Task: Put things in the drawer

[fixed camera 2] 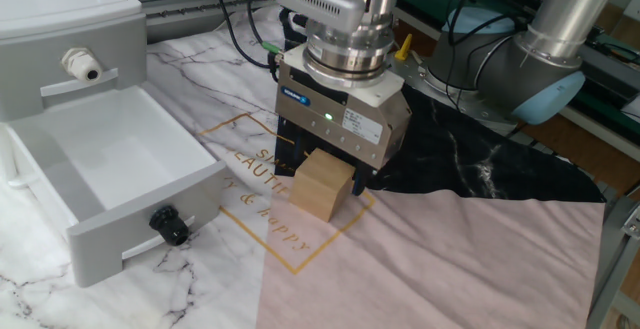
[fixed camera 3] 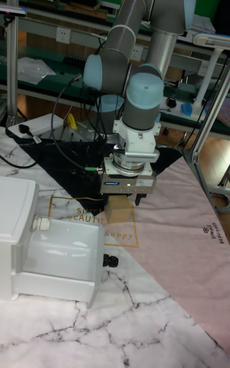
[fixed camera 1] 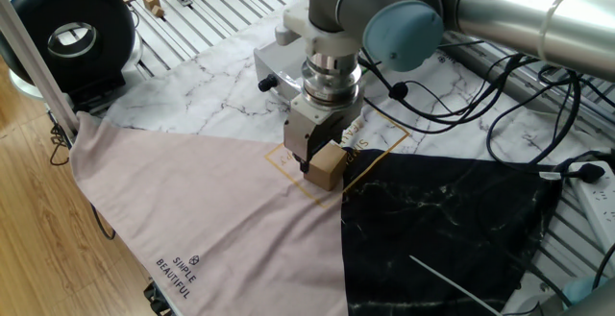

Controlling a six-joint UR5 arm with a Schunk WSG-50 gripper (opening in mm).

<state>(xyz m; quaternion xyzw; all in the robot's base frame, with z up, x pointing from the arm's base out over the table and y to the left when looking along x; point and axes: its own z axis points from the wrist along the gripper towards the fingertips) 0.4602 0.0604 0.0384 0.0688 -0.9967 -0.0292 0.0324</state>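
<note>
The cloth lies smooth (fixed camera 1: 321, 195) around the cube's base. The cube (fixed camera 1: 327, 166) should come free right away and leave the cloth flat when I lift it.
The tan-brown cube (fixed camera 1: 326, 168) (fixed camera 2: 322, 187) (fixed camera 3: 119, 210) rests on the cloth, on the gold printed square. My gripper (fixed camera 1: 319, 158) (fixed camera 2: 323, 167) (fixed camera 3: 122, 202) is low over it, open, with one dark finger on each side of the cube; whether the pads touch it cannot be told. The white drawer (fixed camera 2: 66, 176) (fixed camera 3: 56, 259) stands pulled out, with nothing inside and its black knob (fixed camera 2: 170, 227) facing front, to the cube's left in the other fixed view. In one fixed view the drawer (fixed camera 1: 277, 60) lies just behind the gripper.
The white cabinet (fixed camera 2: 60, 19) rises behind the drawer. Cables (fixed camera 1: 519, 114) and a power strip (fixed camera 1: 598, 196) lie beyond the black cloth. A black round device (fixed camera 1: 72, 33) and tiny wooden blocks (fixed camera 1: 152, 5) sit at the far left.
</note>
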